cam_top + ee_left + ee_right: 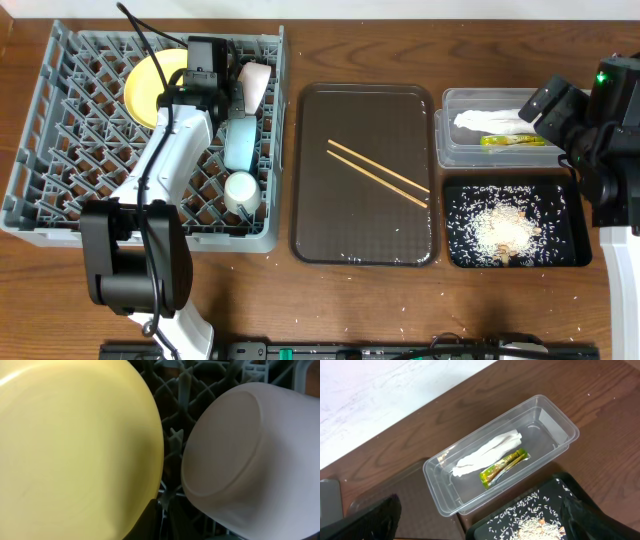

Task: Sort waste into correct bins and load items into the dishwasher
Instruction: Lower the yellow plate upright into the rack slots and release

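Observation:
My left gripper should move the yellow plate (144,95) toward the white bowl (255,85) and stand it up steeper, because the plate is leaning low and wide over the rack's wires.
The grey dish rack (60,190) holds the yellow plate (148,88), the pinkish-outside white bowl (256,84), the light blue bowl (240,142) and the white cup (242,190). My left gripper (203,72) is at the plate's right rim. In the left wrist view the plate (70,445) fills the left side, the bowl (245,455) is on the right, and the gripper (156,521) is shut and empty beside the plate's rim. The chopsticks (378,172) lie on the brown tray. My right gripper (480,522) is open and empty above the clear tub (445,491), which holds the tissue (487,452) and the wrapper (504,465).
The dark brown serving tray (330,235) lies between the rack and the bins. The black tray (575,255) holds a pile of rice crumbs (505,228), also seen in the right wrist view (530,522). The clear tub (450,145) sits just behind it. Stray grains lie on the table front.

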Robot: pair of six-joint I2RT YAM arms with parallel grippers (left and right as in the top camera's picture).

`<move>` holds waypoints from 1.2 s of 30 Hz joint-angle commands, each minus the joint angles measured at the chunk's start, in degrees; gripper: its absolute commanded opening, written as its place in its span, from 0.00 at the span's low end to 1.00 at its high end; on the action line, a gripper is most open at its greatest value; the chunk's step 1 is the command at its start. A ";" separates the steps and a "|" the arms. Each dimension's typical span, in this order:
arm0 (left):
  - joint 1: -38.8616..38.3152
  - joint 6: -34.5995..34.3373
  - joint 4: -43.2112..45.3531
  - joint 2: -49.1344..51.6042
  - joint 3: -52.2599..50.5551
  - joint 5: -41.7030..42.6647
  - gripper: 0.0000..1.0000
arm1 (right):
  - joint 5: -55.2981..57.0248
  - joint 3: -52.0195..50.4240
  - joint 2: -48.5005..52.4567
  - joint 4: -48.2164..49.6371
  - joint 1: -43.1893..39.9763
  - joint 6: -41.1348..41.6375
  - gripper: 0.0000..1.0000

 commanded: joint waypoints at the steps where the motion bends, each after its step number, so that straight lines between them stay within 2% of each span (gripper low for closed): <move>1: 0.33 -0.94 0.09 1.09 -0.22 -1.79 0.08 | 0.24 0.02 0.13 -0.09 -0.22 0.63 0.99; 8: 0.96 -2.01 0.00 1.07 -0.22 -3.78 0.08 | 0.22 0.02 0.13 -0.11 -0.22 0.63 0.99; 16: 0.28 -1.99 -0.11 -2.38 -0.20 1.97 0.08 | 0.24 0.02 0.13 -0.09 -0.22 0.63 0.99; 21: 0.37 -1.99 0.02 -4.37 -0.20 1.29 0.08 | 0.22 0.02 0.13 -0.09 -0.22 0.63 0.99; 36: 2.95 -1.99 3.89 0.68 -0.22 -0.46 0.08 | 0.24 0.02 0.13 -0.11 -0.22 0.63 0.99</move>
